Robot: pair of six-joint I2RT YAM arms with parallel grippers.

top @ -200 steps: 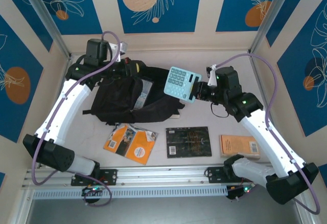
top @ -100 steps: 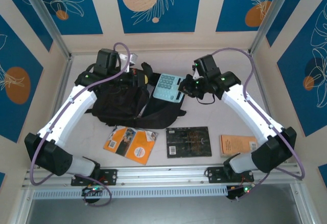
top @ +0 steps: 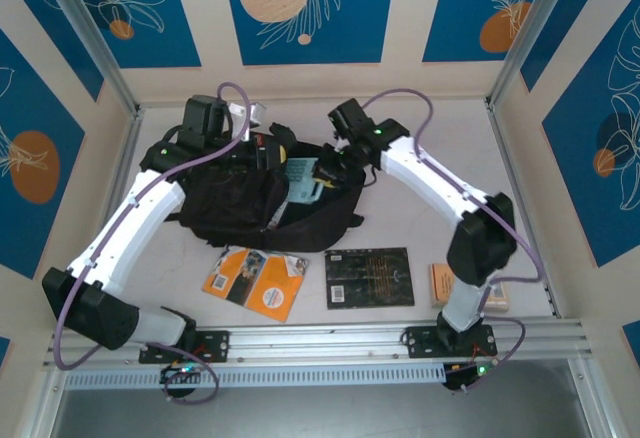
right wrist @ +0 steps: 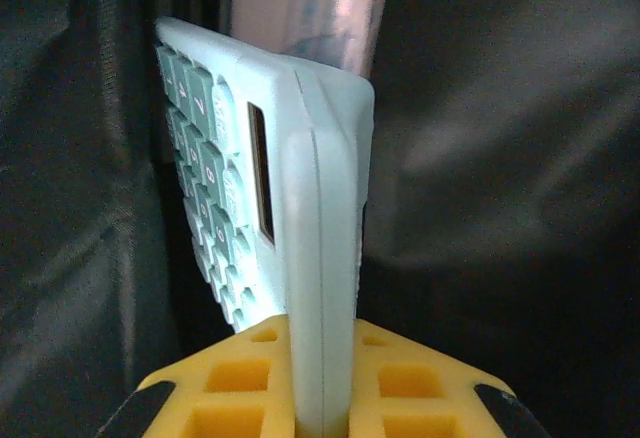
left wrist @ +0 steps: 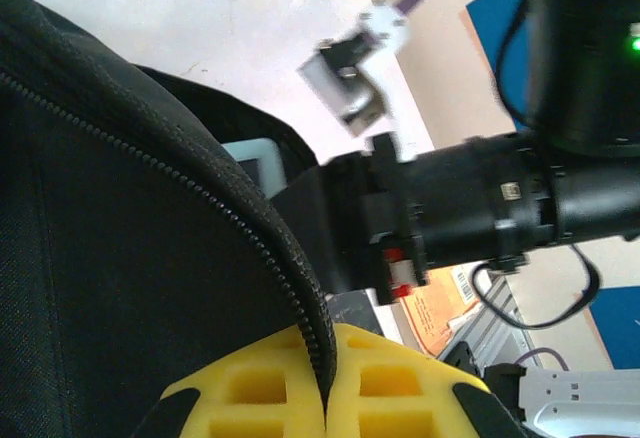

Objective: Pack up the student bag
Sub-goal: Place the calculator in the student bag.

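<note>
My right gripper should keep lowering the calculator [top: 302,178], which stands on edge in the bag's raised opening [top: 302,210], until it is deep inside, and then let it go.
The student bag [top: 235,208], a black soft backpack, lies at the back left of the table. My left gripper [top: 272,151] is shut on its zipper edge [left wrist: 298,293], which runs between the yellow pads [left wrist: 400,388], holding the opening up. My right gripper [top: 327,170] is shut on a light blue calculator [top: 303,180]. It holds the calculator on edge in the bag's opening. In the right wrist view the calculator [right wrist: 300,208] stands upright from my right gripper [right wrist: 322,403], keys facing left, with dark bag fabric [right wrist: 500,208] around it.
Three books lie in a row in front of the bag: an orange one [top: 255,280], a flat black one [top: 369,277] and a tan one [top: 468,286] by the right arm's base. A metal rail [top: 320,343] runs along the near edge. Walls close off the back and sides.
The right arm swung left and down, carrying the calculator from above the bag's right side into its opening. The left gripper kept its hold on the zipper edge.
</note>
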